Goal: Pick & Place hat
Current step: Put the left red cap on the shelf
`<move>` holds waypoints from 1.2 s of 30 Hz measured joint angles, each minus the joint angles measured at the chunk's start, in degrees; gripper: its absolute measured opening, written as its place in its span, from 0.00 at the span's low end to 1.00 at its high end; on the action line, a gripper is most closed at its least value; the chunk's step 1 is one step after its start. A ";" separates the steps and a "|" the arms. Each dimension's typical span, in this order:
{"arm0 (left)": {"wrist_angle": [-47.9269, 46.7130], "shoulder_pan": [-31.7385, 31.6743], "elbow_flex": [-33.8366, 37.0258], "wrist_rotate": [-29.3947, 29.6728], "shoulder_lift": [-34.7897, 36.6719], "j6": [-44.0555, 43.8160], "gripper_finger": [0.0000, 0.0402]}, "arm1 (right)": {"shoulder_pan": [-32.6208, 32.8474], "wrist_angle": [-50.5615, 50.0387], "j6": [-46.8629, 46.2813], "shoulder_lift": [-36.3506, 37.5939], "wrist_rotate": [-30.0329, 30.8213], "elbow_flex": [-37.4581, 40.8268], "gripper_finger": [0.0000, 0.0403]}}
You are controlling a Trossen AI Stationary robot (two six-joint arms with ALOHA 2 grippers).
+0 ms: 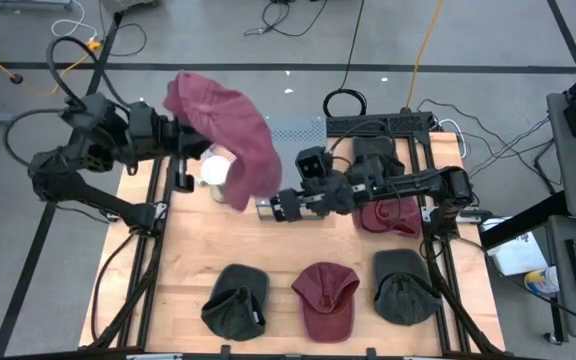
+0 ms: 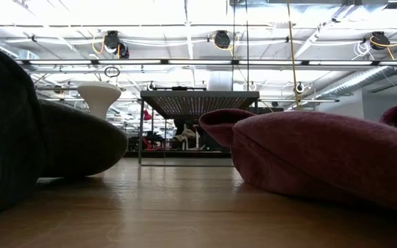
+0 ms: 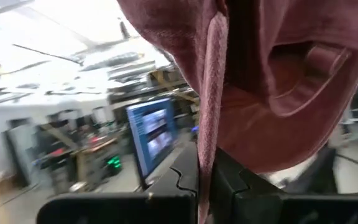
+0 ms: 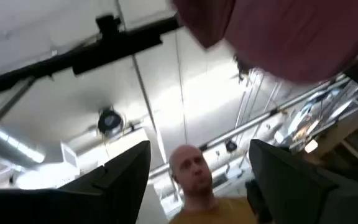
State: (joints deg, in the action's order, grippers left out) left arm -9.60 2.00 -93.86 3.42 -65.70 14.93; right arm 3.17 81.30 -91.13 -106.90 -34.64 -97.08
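My right gripper's open fingers point up past the maroon hat's low end (image 1: pixel 255 194), so I should pull it back, then bring it level and pinch the hat's top (image 1: pixel 245 138).
A maroon hat (image 1: pixel 226 135) hangs in the air over the table's far left, above a white stand (image 1: pixel 213 172); whether it touches the stand I cannot tell. My left gripper (image 3: pixel 205 186) is shut on it, and in the high view the hat hides the fingers. My right gripper (image 1: pixel 266 208) stands open at mid-table, just right of the hat's lower end, pointing up with nothing between its fingers (image 4: pixel 126 168). The hat (image 4: pixel 278 31) shows above it in the right wrist view. My left gripper pinches an edge of the maroon hat (image 3: pixel 207 134) between its two fingers; that edge runs as a narrow strip straight out from between them. The fingers come from the table's left, slanting slightly up. The hat is lifted clear of the table, its hollow inside (image 3: pixel 303 68) facing the wrist camera.
Three hats lie along the near edge: dark green (image 1: pixel 236 300), maroon (image 1: pixel 326 300), dark green (image 1: pixel 403 288). Another maroon hat (image 1: pixel 388 215) and a dark one (image 1: pixel 373 150) lie under my right arm. A metal frame (image 1: pixel 438 250) borders the board. A person (image 4: pixel 194 174) shows beyond the table.
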 joint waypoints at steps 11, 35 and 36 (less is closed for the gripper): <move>-11.51 0.11 0.00 15.81 2.78 -1.81 0.02 | -0.17 -13.92 15.90 5.49 -11.04 0.02 0.64; -28.61 0.04 0.00 33.70 0.89 -7.82 0.02 | -7.21 -67.22 74.25 30.07 18.99 0.02 0.64; -28.32 0.04 0.00 33.68 0.65 -7.50 0.02 | -7.51 -70.11 75.97 31.32 22.62 0.02 0.64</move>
State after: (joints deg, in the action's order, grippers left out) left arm -37.92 2.04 -93.86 37.10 -65.05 7.43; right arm -4.34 11.19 -15.16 -75.58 -12.02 -97.06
